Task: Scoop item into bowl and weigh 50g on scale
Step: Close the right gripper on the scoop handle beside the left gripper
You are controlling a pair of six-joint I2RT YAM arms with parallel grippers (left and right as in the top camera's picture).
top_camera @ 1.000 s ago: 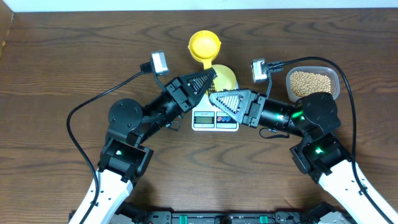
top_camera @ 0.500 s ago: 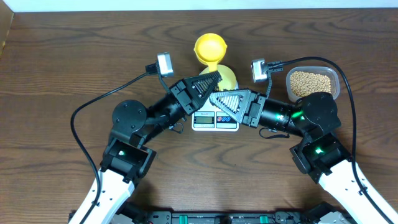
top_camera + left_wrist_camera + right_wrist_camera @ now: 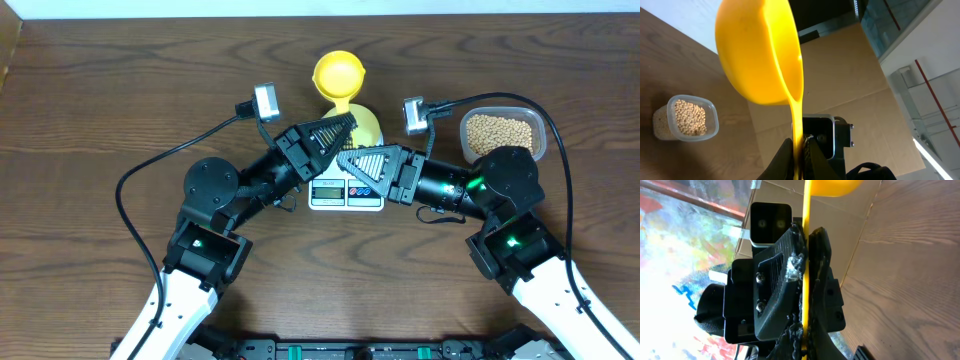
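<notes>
My right gripper is crosswise to the scoop's handle (image 3: 342, 104). My left gripper should grip the cup (image 3: 320, 84) by its rim and turn the handle in line.
A bright yellow scoop (image 3: 338, 75) hangs over the far middle of the table, and its cup looks empty. My left gripper (image 3: 341, 124) is shut on its thin handle (image 3: 798, 131). My right gripper (image 3: 343, 156) comes in from the right and is shut on the same handle (image 3: 806, 255) lower down, right beside the left fingers. The pale-yellow bowl (image 3: 367, 126) stands on the white scale (image 3: 346, 193), and both are largely covered by the grippers. Tan beans (image 3: 499, 133) fill a clear tub (image 3: 540, 126) at the right. That tub (image 3: 685, 118) also shows in the left wrist view.
Both arms cross above the scale, their wrist cameras (image 3: 264, 99) (image 3: 415, 110) sticking up with cables looping off to the sides. Cardboard walls stand at the sides of the table. Brown wood tabletop (image 3: 120, 90) surrounds everything.
The left arm carried the scoop slightly right and away. The right gripper's jaws have closed onto the scoop handle.
</notes>
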